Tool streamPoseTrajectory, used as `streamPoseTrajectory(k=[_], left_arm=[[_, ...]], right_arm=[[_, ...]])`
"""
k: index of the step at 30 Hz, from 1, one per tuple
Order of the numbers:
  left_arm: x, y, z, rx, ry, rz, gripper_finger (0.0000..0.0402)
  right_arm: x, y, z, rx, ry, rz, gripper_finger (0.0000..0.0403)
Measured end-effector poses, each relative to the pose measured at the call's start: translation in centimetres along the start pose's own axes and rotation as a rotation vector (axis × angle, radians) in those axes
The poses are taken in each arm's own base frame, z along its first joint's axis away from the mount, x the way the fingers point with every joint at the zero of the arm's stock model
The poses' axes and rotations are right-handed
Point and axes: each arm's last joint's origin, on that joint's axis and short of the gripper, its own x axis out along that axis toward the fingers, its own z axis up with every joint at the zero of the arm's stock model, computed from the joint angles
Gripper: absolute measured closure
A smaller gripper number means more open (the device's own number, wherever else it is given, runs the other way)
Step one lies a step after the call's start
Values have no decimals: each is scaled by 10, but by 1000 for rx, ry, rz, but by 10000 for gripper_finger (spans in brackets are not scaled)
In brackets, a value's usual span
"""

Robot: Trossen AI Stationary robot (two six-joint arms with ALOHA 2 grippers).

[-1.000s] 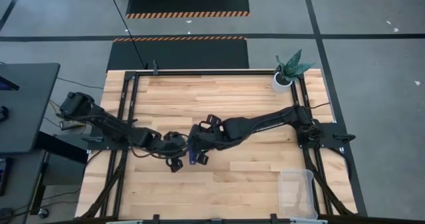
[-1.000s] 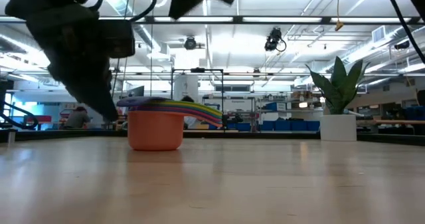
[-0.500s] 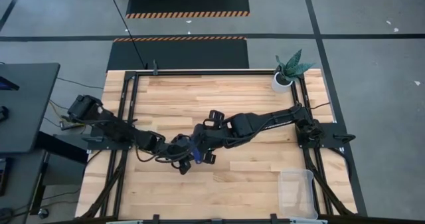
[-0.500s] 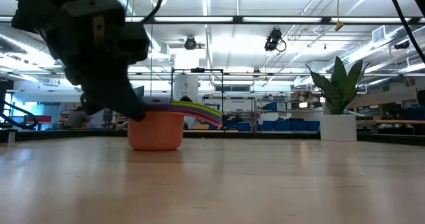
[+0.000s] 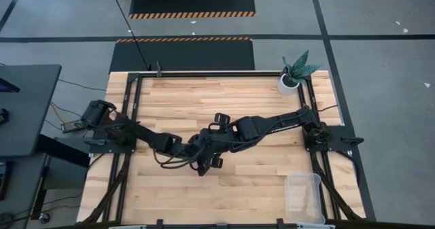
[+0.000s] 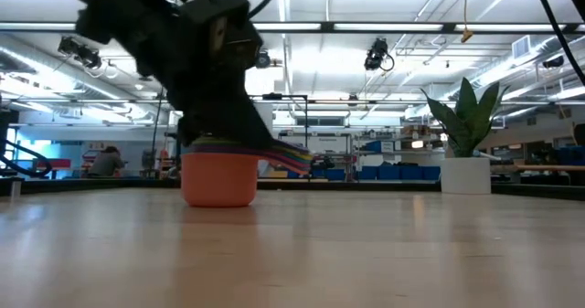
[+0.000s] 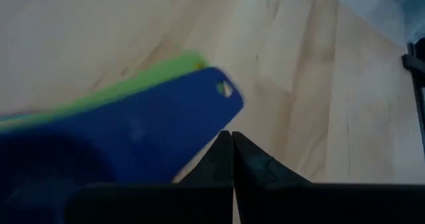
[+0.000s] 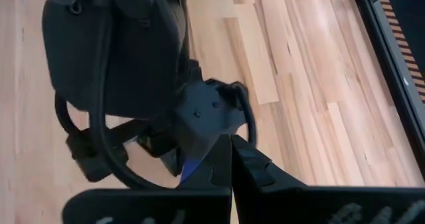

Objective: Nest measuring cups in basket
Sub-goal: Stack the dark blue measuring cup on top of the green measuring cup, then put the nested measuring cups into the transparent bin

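The left gripper's wrist (image 8: 206, 111) is in the way of the right gripper on its path to the nested cups, so the left gripper should move back before the right gripper comes to the handles (image 6: 291, 158).
The measuring cups stand nested in one stack, with the orange cup (image 6: 219, 178) lowest on the table. Their coloured handles (image 6: 285, 154) fan out to one side. My left gripper (image 7: 232, 136) is shut and slants down at the stack's top (image 6: 233, 130), beside the dark blue handle (image 7: 166, 121) that lies over a green one (image 7: 156, 74). In the high view both arms hide the stack. My right gripper (image 8: 231, 139) is shut on nothing, higher up, over my left wrist (image 8: 199, 111). The clear basket (image 5: 304, 196) stands at the table's near right corner. My left gripper's shut fingertips (image 7: 226, 151) stand at the edge of the dark blue cup's handle near its free end (image 7: 216, 117), slanting down from the table's left. I cannot tell whether they touch it. The stack rests on the table.
A white pot with a green plant (image 5: 290, 81) stands at the far right corner. Bare wood lies between the stack and the basket. A dark frame rail (image 5: 204, 73) runs along the far edge.
My left gripper has gone toward the table's right edge, still shut, from beside the stack to a spot at its top by the handles. My right gripper has risen out of the low view. The stack stands in about the same place.
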Motion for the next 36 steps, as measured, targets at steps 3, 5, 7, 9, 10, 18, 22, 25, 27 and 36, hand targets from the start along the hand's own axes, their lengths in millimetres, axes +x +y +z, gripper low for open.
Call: streamPoseTrajectory(k=[3, 5, 7, 9, 10, 18, 22, 25, 27, 36], left_arm=[[1, -3, 7, 26, 19, 23, 402], [-1, -9, 12, 50, 26, 26, 402], [-6, -15, 16, 85, 59, 44, 402], [-12, -22, 22, 111, 85, 54, 402], [-17, -23, 22, 132, 121, 77, 402], [-61, -33, 35, 201, 304, 297, 402], [-89, -27, 38, 172, 338, 396, 402], [-112, -23, 39, 137, 354, 435, 402], [-126, -16, 37, 137, 392, 487, 402], [-186, 1, 37, 65, 297, 578, 402]], right_arm=[[0, 0, -1, -4, 8, -3, 402], [0, -1, -2, -9, 18, -6, 402], [0, -1, -2, -10, 20, -7, 402], [0, -1, -3, -20, 26, -7, 402], [0, 0, -3, -23, 25, -6, 402], [-2, 2, -3, -33, 23, -3, 402], [-19, -5, -4, -68, 6, 1, 402], [-29, -9, -5, -70, 8, 12, 402], [-34, -13, -11, -64, 54, -3, 402], [-40, -14, -18, -34, 101, -32, 402]])
